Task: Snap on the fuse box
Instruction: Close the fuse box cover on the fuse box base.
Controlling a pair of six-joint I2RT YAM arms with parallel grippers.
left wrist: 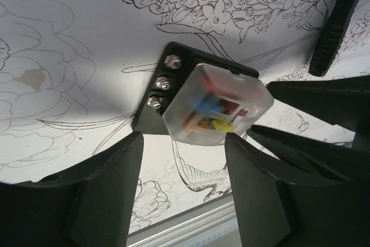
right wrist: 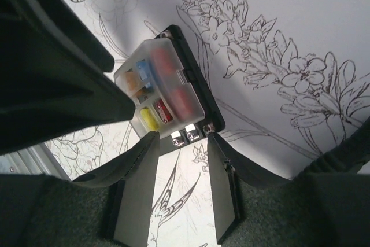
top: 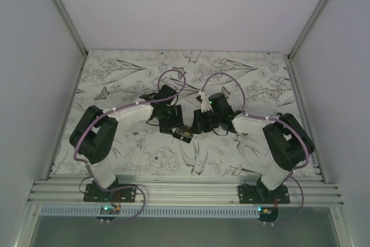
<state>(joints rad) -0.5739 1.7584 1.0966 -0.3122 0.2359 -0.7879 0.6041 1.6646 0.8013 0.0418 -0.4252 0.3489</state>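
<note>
The fuse box (top: 184, 134) is slanted between my grippers. My left gripper should move back, and I should turn the fuse box straight before I press the clear cover (left wrist: 217, 105) down.
The fuse box (top: 184, 133) lies on the flowered cloth between my two grippers. It is a black base (left wrist: 173, 55) with silver screws, and a clear cover (left wrist: 217, 103) sits slightly skewed on top, with red, yellow, blue and orange fuses showing through. My left gripper (left wrist: 184, 148) is open, its tips just short of the cover's near edge. My right gripper (right wrist: 181, 138) is open, its tips either side of the screw end of the base (right wrist: 202, 99). Neither holds anything. In the top view the left gripper (top: 169, 123) and right gripper (top: 201, 123) flank the box.
A thin black stick-like tool (left wrist: 335, 24) lies on the cloth beyond the box. The aluminium rail (top: 185, 192) runs along the near table edge, in front of the box (left wrist: 191, 224). White walls enclose the table on three sides.
</note>
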